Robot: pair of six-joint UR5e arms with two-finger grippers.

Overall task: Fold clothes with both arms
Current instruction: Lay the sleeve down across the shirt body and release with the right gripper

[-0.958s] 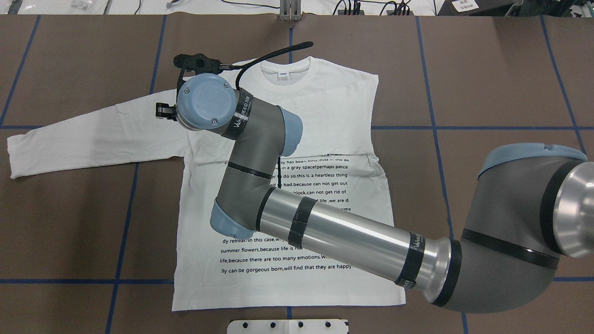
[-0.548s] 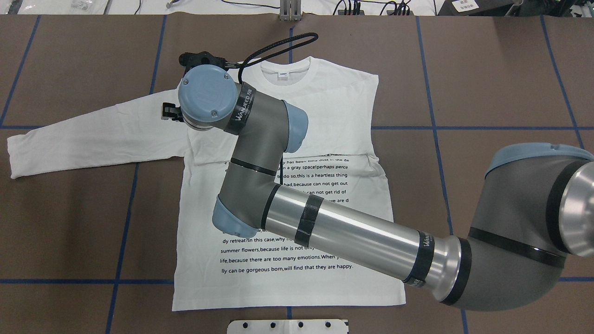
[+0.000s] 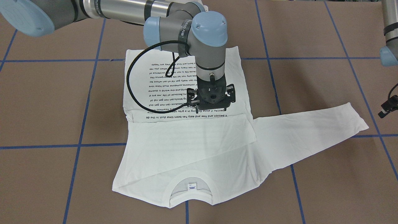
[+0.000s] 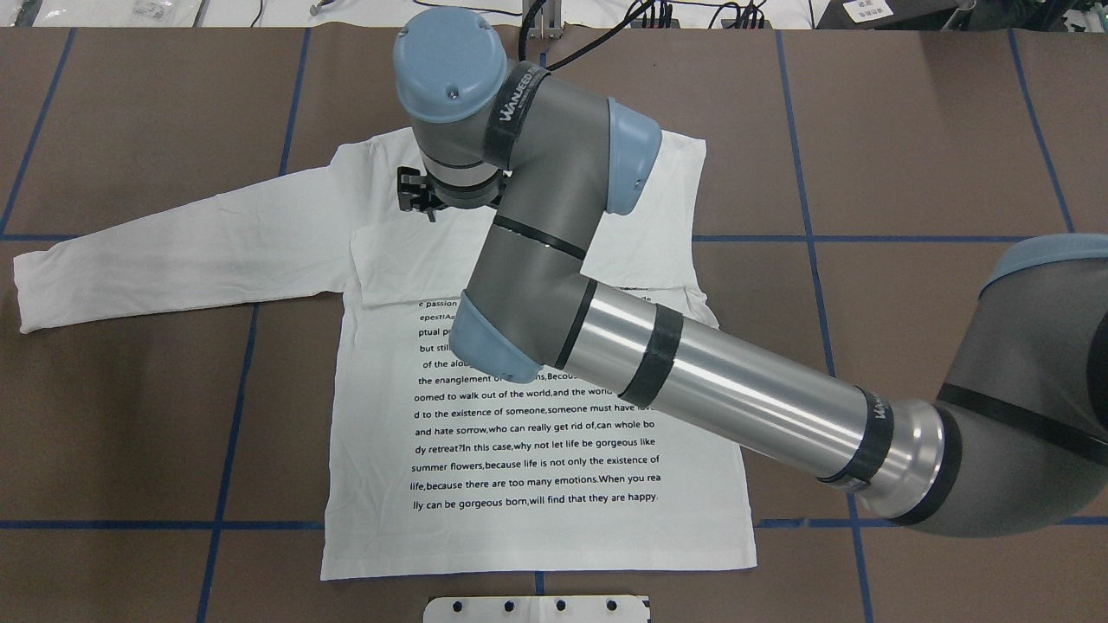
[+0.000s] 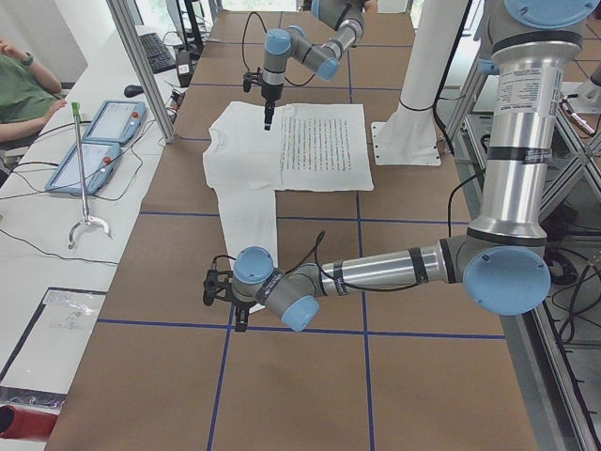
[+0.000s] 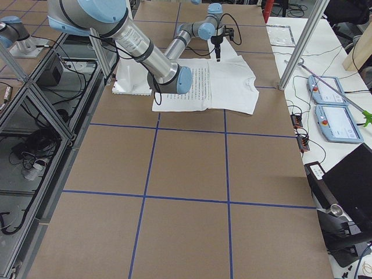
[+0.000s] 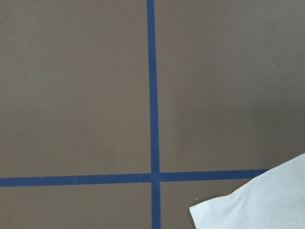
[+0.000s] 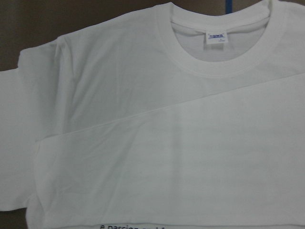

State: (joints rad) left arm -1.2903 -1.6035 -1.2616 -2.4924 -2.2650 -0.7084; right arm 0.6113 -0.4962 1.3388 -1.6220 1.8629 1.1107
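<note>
The chest (image 3: 209, 132) has my right gripper hanging over it, so that gripper should back off before my left gripper folds the outstretched sleeve (image 3: 357, 117) there by its cuff.
The white long-sleeved T-shirt (image 4: 537, 450) lies flat on the brown table, black text up, and also shows in the front view (image 3: 186, 140). One sleeve is folded across the chest (image 8: 167, 143). The other sleeve (image 4: 173, 251) stretches out toward my left side. The collar with its label (image 8: 215, 37) points away from my base. My right gripper (image 3: 212, 99) hangs over the chest near the top text line, fingers hidden. It also shows in the overhead view (image 4: 417, 197). My left gripper (image 5: 214, 289) hovers low beside the outstretched sleeve's cuff (image 7: 257, 207). Its fingers show in the front and left views.
The white metal pedestal base (image 4: 537, 608) stands at the table's near edge below the shirt hem. Blue tape lines grid the table. A seated person (image 5: 19, 85), two tablets (image 5: 103, 132) and aluminium posts (image 5: 141, 70) stand along the far side.
My right arm's wrist has swung from the shirt's shoulder toward the far edge and right. Text lines that it hid now show. The shirt has not moved.
</note>
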